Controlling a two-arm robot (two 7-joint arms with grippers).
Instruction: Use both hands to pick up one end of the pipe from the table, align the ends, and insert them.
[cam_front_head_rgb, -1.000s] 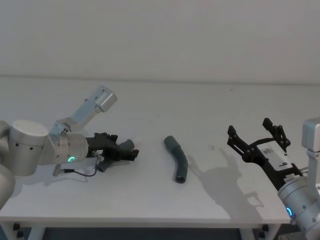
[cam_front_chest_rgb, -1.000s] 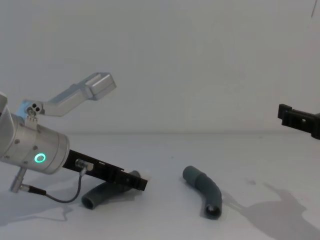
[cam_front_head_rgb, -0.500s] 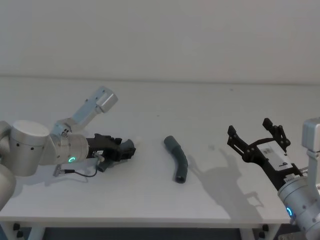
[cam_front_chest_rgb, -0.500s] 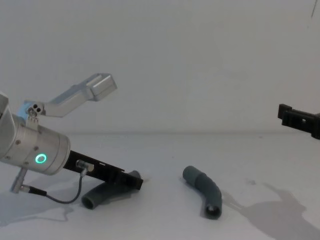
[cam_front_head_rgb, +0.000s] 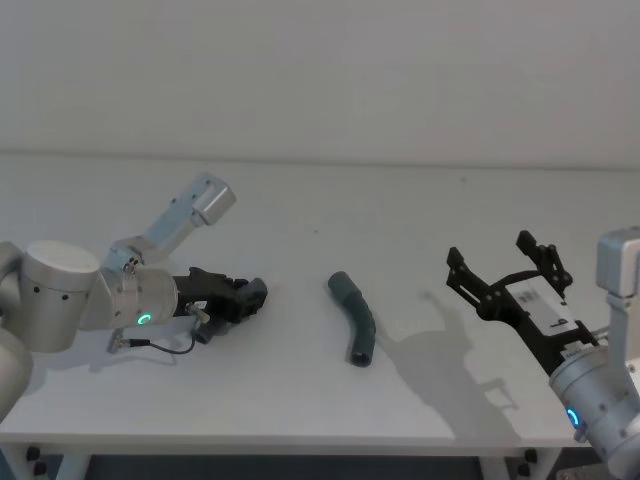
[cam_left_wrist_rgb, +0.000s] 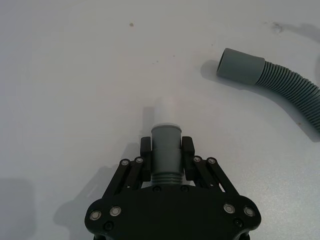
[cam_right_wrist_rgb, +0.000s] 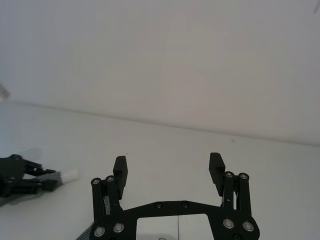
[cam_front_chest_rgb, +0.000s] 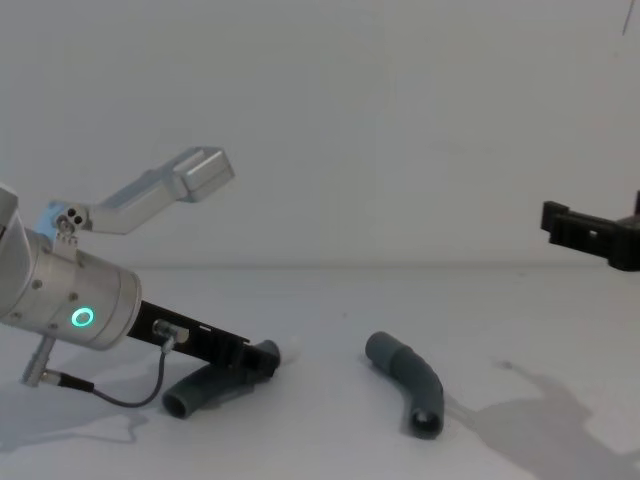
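Note:
The ribbed pipe piece lies bent and its open end (cam_front_chest_rgb: 427, 423) is round, so its collar (cam_front_chest_rgb: 384, 349) will stick out instead of sagging when I lift the piece.
On the table (cam_front_head_rgb: 300, 210), my left gripper (cam_front_head_rgb: 250, 295) (cam_left_wrist_rgb: 166, 150) is shut around the smooth collar of a dark grey ribbed pipe piece (cam_left_wrist_rgb: 165, 145). That piece's whitish tip (cam_left_wrist_rgb: 164, 112) pokes out past the fingers. Seen from the chest, the held piece (cam_front_chest_rgb: 195, 390) slants down to the table under the left gripper (cam_front_chest_rgb: 262, 358). The other ribbed pipe piece (cam_front_head_rgb: 355, 320) (cam_front_chest_rgb: 408, 378) lies free mid-table, its wider collar (cam_left_wrist_rgb: 240, 70) turned toward the left gripper. My right gripper (cam_front_head_rgb: 490, 250) (cam_right_wrist_rgb: 168, 162) (cam_front_chest_rgb: 585, 230) hovers open above the table on the right, holding nothing.
A silver camera bracket (cam_front_head_rgb: 195, 210) sticks up from the left wrist, and a thin cable (cam_front_chest_rgb: 120, 395) loops beneath it. A plain white wall (cam_front_head_rgb: 320, 70) stands behind the table. Bare table lies between the other ribbed piece and the right gripper.
The left gripper's fingertips have closed in a little on the held piece, uncovering its front end. The right gripper has shifted slightly left and up. The other ribbed piece has not moved.

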